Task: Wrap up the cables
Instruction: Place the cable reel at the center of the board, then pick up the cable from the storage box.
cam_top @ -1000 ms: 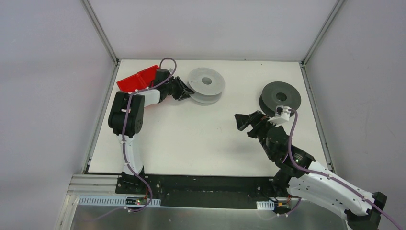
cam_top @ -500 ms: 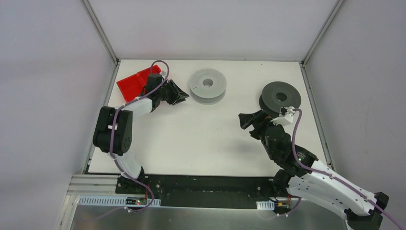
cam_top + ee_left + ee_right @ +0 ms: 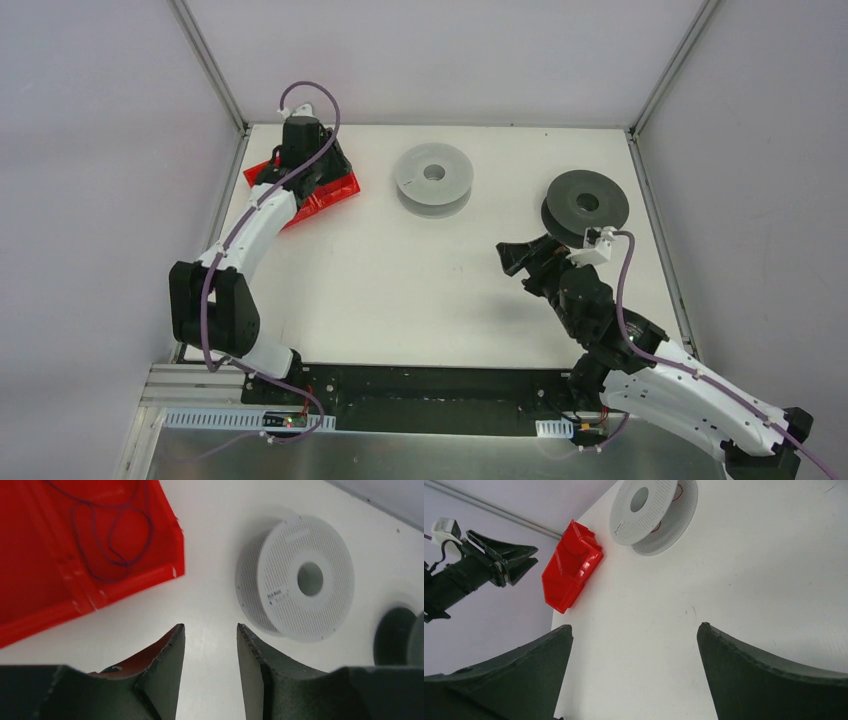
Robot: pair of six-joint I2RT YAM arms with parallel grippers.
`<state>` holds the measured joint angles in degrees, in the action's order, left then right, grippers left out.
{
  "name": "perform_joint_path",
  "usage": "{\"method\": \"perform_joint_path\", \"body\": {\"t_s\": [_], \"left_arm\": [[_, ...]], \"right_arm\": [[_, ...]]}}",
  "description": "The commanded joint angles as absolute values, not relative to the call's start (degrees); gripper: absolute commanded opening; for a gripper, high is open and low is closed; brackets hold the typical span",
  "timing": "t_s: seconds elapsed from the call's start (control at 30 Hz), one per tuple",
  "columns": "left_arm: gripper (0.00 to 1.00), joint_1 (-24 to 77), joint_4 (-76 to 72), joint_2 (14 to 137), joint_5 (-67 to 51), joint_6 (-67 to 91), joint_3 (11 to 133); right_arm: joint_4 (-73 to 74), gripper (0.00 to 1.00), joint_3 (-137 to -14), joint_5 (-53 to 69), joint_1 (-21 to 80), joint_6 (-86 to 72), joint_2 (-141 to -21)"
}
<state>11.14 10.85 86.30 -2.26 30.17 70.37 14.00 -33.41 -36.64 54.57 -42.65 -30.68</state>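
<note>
I should move over the cable's loops (image 3: 128,564), reach down and pinch a loop, since my left gripper's open fingers are beyond the red bin's side (image 3: 141,585).
A thin dark cable (image 3: 120,563) lies in loose loops on the floor of the red bin (image 3: 125,582), at the table's far left. My left gripper (image 3: 322,175) hovers over that bin (image 3: 335,195). In the left wrist view its jaws (image 3: 208,626) stand apart over bare table just past the bin's front wall, with nothing between them. The light grey spool (image 3: 433,180) lies flat to the bin's right. My right gripper (image 3: 515,255) is wide open and empty above the table (image 3: 634,626), beside the dark grey spool (image 3: 585,205).
The light grey spool (image 3: 651,510) shows a bit of red between its flanges. The red bin (image 3: 569,575) sits close to the table's left edge and the enclosure's wall. The dark spool (image 3: 400,635) lies near the right edge.
My left arm has pulled away from the light grey spool and swung left over the red bin, and its jaws have spread wider. The right arm has barely moved.
</note>
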Motion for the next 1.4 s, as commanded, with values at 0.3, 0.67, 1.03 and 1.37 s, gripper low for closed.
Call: {"method": "perform_joint_path", "body": {"t_s": [0.3, 0.67, 1.03, 1.37], "left_arm": [[0.3, 4.41, 16.29, 108.48, 10.0, 20.32, 91.11], [0.33, 3.12, 16.17, 121.82, 2.91, 21.29, 99.36], [0.34, 2.17, 16.42, 126.94, 3.51, 21.53, 102.08], [0.0, 1.74, 18.15, 128.37, 1.17, 21.86, 104.54]], "right_arm": [[9.13, 0.99, -32.85, -31.91, 54.37, -39.35, -31.34], [9.66, 0.99, -34.53, -34.31, 54.27, -36.0, -32.99], [8.44, 0.99, -35.29, -34.53, 54.23, -34.88, -36.58], [7.64, 0.99, -35.5, -34.35, 54.1, -34.72, -37.76]]}}
